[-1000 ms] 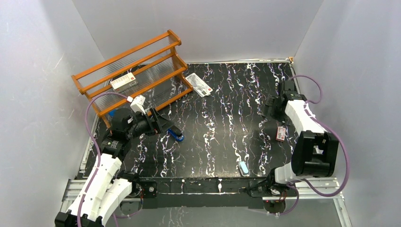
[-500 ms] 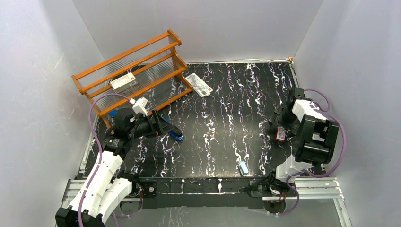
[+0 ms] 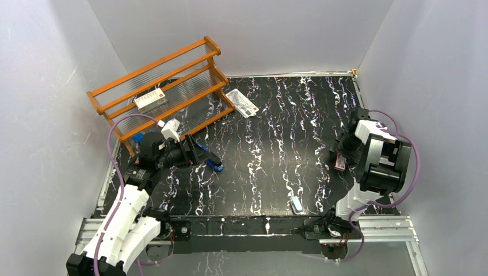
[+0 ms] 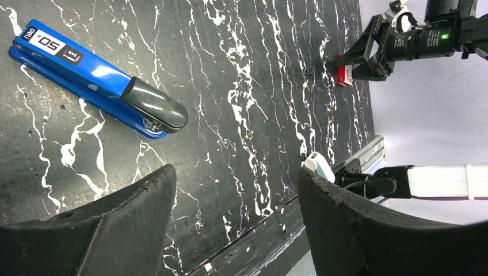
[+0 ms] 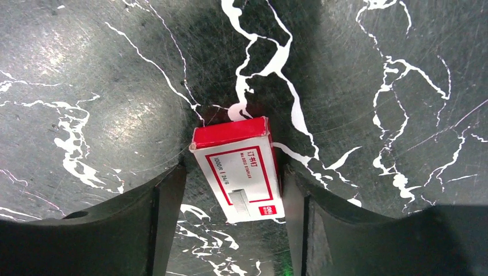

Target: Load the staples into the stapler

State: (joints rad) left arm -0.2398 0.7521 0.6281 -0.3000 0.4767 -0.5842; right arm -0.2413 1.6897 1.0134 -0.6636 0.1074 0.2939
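Note:
The staples box is slanted between my right gripper's fingers. I should open the fingers, line them up squarely with its long sides and close them before I carry the box.
The stapler is blue with a black end and lies closed on the black marbled table, left of centre. My left gripper hovers just behind it, open and empty. The staples box, small, red and white, lies flat on the table at the right. My right gripper points down over it with a finger on each side. One finger is against the box's red edge. A narrow gap shows between the box and the other finger. The box is closed, so no staple strips show.
An orange wooden rack stands at the back left with a larger red-and-white box on its shelf. A flat white printed packet lies beside the rack. A small white and pale blue object sits near the front edge.
My right arm folded back and brought its gripper down over the staples box, and its fingers have narrowed around the box. The left arm has barely moved.

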